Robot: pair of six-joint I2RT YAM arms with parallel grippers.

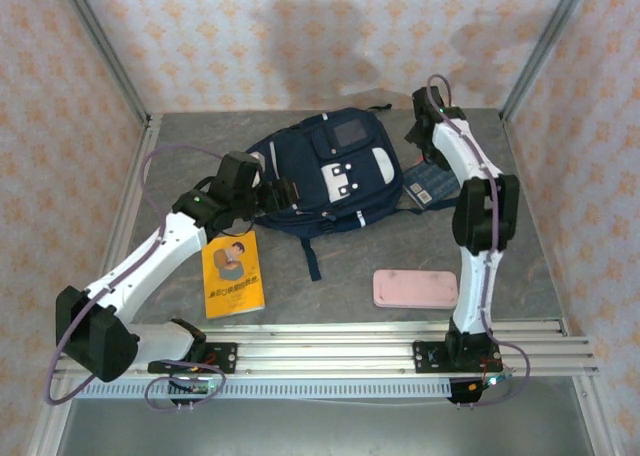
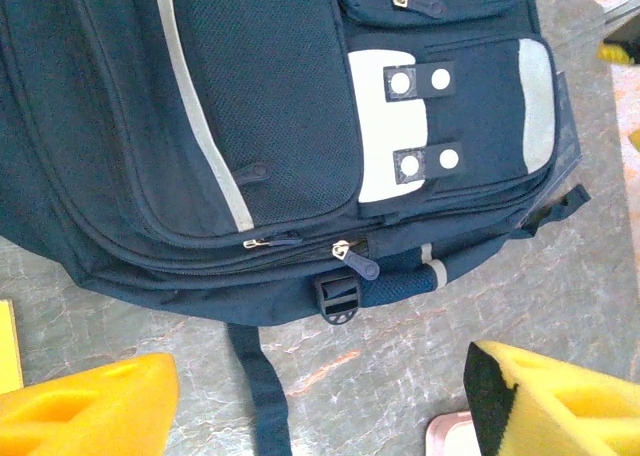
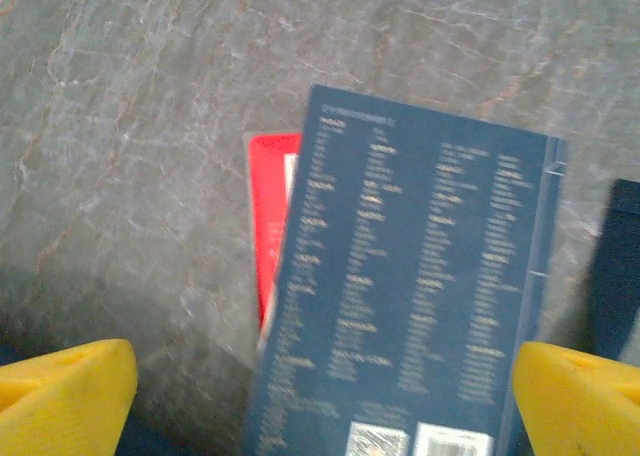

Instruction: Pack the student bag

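Observation:
The blue book's bound spine (image 3: 544, 221) is on the side away from the red item, so I expect the book to spread open when I lift its opposite edge (image 3: 283, 253).
The student bag (image 1: 330, 171) is a navy-blue backpack lying flat in the middle of the table, white-flapped front pocket (image 2: 392, 126) facing up. My left gripper (image 1: 283, 196) is at the bag's left side. In its wrist view the left gripper (image 2: 320, 408) stands open over bare table, just short of the bag's zippered edge (image 2: 345, 251), with nothing between its yellow fingers (image 2: 90, 406). My right gripper (image 1: 420, 144) hovers at the bag's right, over a blue book (image 1: 432, 184). The right gripper (image 3: 320, 401) is open, its fingers (image 3: 62, 396) wide apart above the blue book (image 3: 410, 296).
A red item (image 3: 270, 211) lies under the blue book. A yellow book (image 1: 233, 273) rests front left, a pink case (image 1: 415, 288) front right. A loose dark strap (image 2: 262, 396) trails from the bag toward the front. Metal rails and patterned walls border the table.

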